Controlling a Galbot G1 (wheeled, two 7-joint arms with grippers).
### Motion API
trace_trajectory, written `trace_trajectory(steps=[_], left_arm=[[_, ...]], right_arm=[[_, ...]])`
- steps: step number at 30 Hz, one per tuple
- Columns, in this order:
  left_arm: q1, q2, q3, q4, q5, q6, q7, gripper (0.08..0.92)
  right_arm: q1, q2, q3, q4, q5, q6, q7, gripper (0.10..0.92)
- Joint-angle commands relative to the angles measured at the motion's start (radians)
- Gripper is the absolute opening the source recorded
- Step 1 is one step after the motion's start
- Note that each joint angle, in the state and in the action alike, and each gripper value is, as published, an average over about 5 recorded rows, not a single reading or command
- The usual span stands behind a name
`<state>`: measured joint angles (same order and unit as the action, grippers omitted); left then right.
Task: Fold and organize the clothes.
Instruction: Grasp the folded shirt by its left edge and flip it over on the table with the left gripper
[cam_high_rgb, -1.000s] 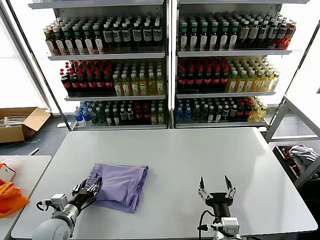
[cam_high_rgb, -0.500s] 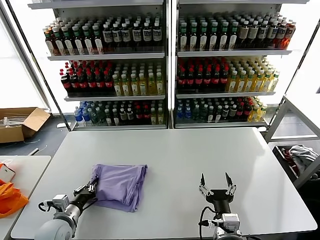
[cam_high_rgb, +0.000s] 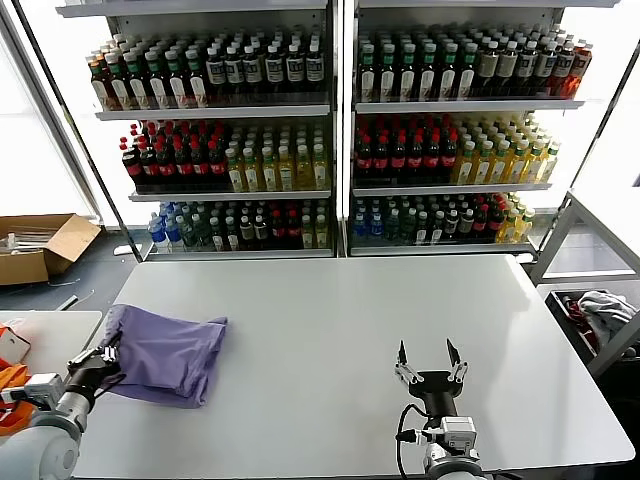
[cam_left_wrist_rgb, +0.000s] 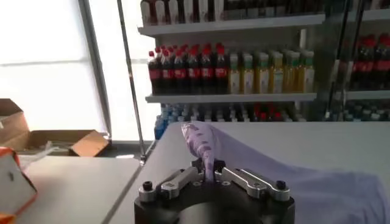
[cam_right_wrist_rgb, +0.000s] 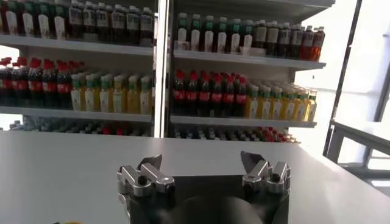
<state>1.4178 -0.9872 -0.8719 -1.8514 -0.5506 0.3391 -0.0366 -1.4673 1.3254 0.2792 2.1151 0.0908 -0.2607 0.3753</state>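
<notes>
The lavender T-shirt (cam_high_rgb: 168, 350) is at the table's rim, far from the robot's right gripper, so the left gripper should swing the held edge across toward the table's middle (cam_high_rgb: 322, 336).
The folded lavender T-shirt (cam_high_rgb: 165, 352) lies at the left edge of the white table (cam_high_rgb: 340, 320). My left gripper (cam_high_rgb: 103, 355) is shut on the shirt's near left edge, at the table's left rim. In the left wrist view a pinch of the lavender T-shirt (cam_left_wrist_rgb: 204, 145) rises out of the closed left gripper (cam_left_wrist_rgb: 208, 174) and the rest spreads away over the table. My right gripper (cam_high_rgb: 427, 365) stands open over bare table near the front, right of centre, and holds nothing. In its own wrist view the right gripper (cam_right_wrist_rgb: 201, 165) has its fingers wide apart.
Shelves of bottles (cam_high_rgb: 330, 130) fill the back wall. A low side table (cam_high_rgb: 50, 335) with an orange cloth (cam_high_rgb: 12, 385) stands at the left. A cardboard box (cam_high_rgb: 45, 245) sits on the floor behind it. A bin with grey-white clothes (cam_high_rgb: 600, 315) stands at the right.
My left gripper closed on the shirt's edge and dragged the folded shirt leftward to the table's left rim. The right gripper stayed open in place.
</notes>
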Motion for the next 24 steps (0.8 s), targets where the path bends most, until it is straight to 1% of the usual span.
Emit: trace_trajectory(steps=[1, 4, 6, 9, 13, 16, 19, 21, 24], left_arm=[[0.006, 0.117, -0.187, -0.041, 0.024, 0.003, 0.001, 0.129], [-0.005, 0.109, -0.14, -0.065, 0.041, 0.008, 0.001, 0.129], [-0.001, 0.093, -0.073, -0.089, 0.063, 0.007, 0.003, 0.129], [0.005, 0.051, 0.073, -0.123, 0.106, 0.002, 0.011, 0.129], [-0.04, -0.013, 0.303, -0.157, 0.121, 0.01, -0.005, 0.129], [-0.108, -0.054, 0.488, -0.189, 0.095, 0.035, -0.038, 0.129], [-0.219, -0.107, 0.676, -0.195, 0.038, 0.07, -0.084, 0.129], [-0.309, -0.16, 0.779, -0.159, 0.013, 0.086, -0.108, 0.129], [-0.431, -0.239, 0.896, -0.048, 0.047, 0.09, -0.109, 0.129]], right_arm=[[0.021, 0.003, -0.005, -0.013, 0.015, 0.002, 0.001, 0.823], [0.013, 0.006, 0.002, -0.009, 0.014, 0.003, 0.002, 0.823], [0.006, 0.008, 0.01, -0.007, 0.013, 0.003, 0.003, 0.823], [-0.012, 0.015, 0.027, -0.004, 0.004, 0.004, 0.003, 0.823], [-0.046, 0.034, 0.053, 0.0, -0.021, 0.005, 0.001, 0.823], [-0.073, 0.052, 0.078, 0.005, -0.048, 0.004, -0.001, 0.823], [-0.098, 0.08, 0.11, 0.009, -0.078, 0.002, -0.002, 0.823], [-0.115, 0.1, 0.127, 0.01, -0.1, 0.001, -0.002, 0.823], [-0.14, 0.124, 0.144, 0.012, -0.13, 0.001, -0.004, 0.823]])
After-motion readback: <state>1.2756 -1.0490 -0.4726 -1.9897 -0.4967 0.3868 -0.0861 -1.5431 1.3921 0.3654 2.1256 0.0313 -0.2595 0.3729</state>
